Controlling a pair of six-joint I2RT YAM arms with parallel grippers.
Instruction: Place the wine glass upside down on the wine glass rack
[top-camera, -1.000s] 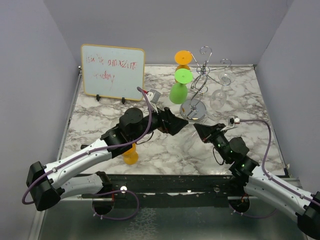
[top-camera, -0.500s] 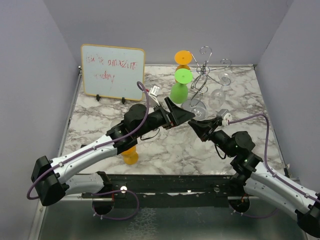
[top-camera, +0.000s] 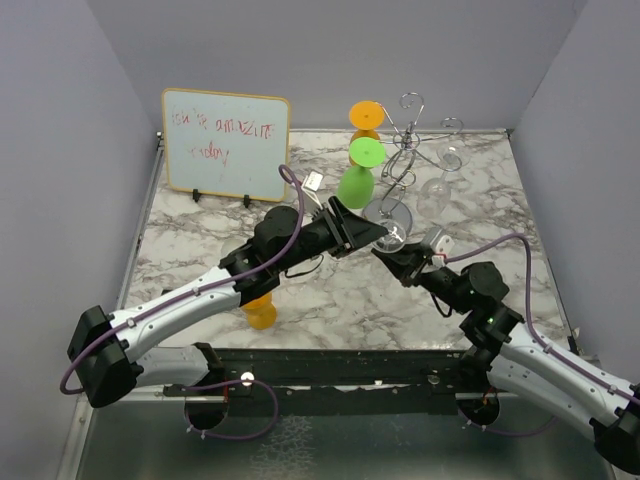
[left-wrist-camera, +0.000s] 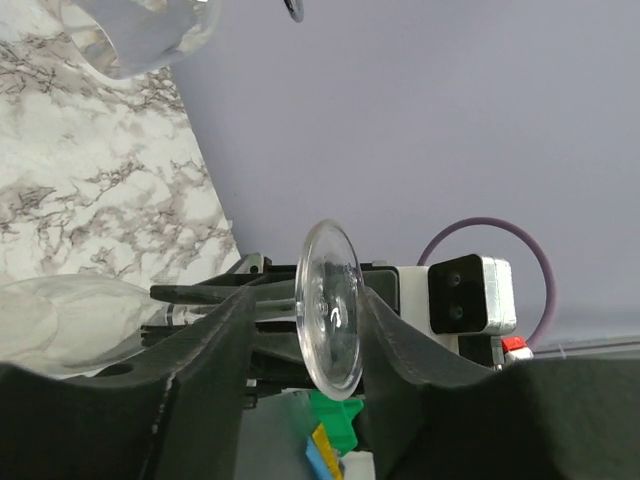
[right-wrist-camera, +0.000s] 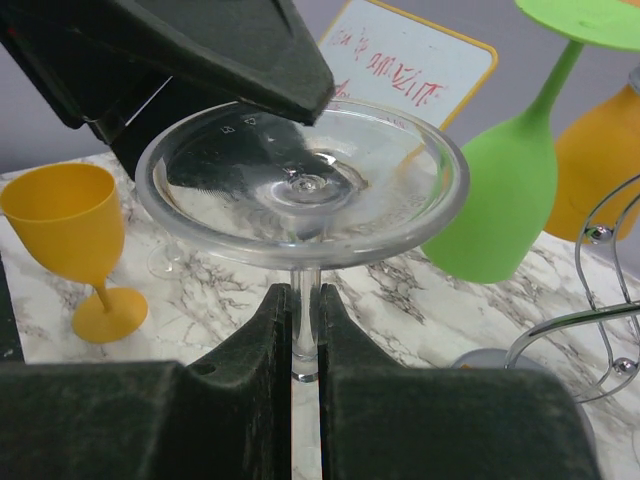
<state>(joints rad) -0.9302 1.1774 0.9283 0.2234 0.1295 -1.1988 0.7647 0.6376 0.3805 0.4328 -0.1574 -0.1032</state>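
The left gripper's closing fingers straddle the wine glass's foot (right-wrist-camera: 385, 205), so the left gripper should grip the foot next, before the right gripper brings the wine glass's stem to the rack (right-wrist-camera: 548, 326).
A clear wine glass (top-camera: 393, 237) hangs in the air in front of the wine glass rack (top-camera: 408, 150), a silver wire stand with curled arms. My right gripper (right-wrist-camera: 305, 295) is shut on its thin stem (right-wrist-camera: 305, 315), just under the round foot (right-wrist-camera: 300, 185). My left gripper (left-wrist-camera: 308, 300) is open with that foot (left-wrist-camera: 330, 310) standing on edge between its jaws; the foot lies against one finger and a gap shows at the other. The bowl (left-wrist-camera: 60, 325) shows at the lower left of the left wrist view. From above, the two grippers (top-camera: 375, 232) (top-camera: 393, 255) meet at the glass.
A green glass (top-camera: 358, 180) and an orange glass (top-camera: 366, 115) hang upside down from the left side of the rack. Clear glasses (top-camera: 440, 185) sit at the rack's right side. A yellow goblet (top-camera: 261, 312) stands near the front, under the left arm. A whiteboard (top-camera: 226, 143) leans at the back left.
My left gripper has moved right to the glass's foot and its jaws have narrowed around it. My right gripper has carried the glass up and left toward it.
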